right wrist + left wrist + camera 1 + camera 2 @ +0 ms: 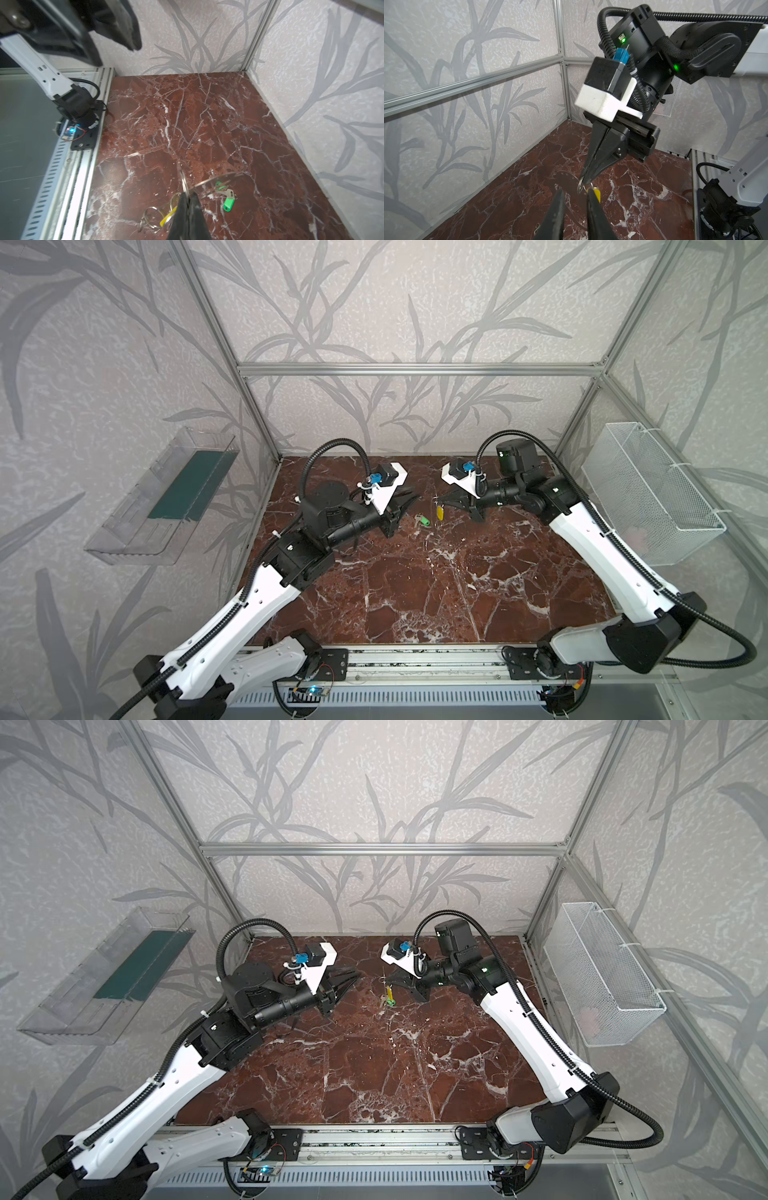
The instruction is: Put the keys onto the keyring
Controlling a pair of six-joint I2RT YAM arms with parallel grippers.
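Observation:
My right gripper's fingers are covering the split ring at the keyring's edge (581, 180), so my left gripper should grab the ring's loose end (580, 187) before my right gripper opens.
My right gripper (441, 501) (188, 196) is shut on the keyring (564, 176) (220, 178), a mirror-like plate held above the table by a split ring at its edge. The key with the yellow tag (439, 512) (597, 194) (166, 218) hangs from rings just under those jaws. The key with the green tag (422, 520) (390, 1002) (228, 202) lies flat on the marble below. My left gripper (414, 493) (574, 192) hovers a short way to the left. It is open a little with nothing between its fingers.
The marble tabletop (415, 593) is walled on three sides. A clear plastic bin (162, 497) hangs on the left wall and a white mesh basket (652, 493) on the right wall. An aluminium rail (415, 664) runs along the front edge.

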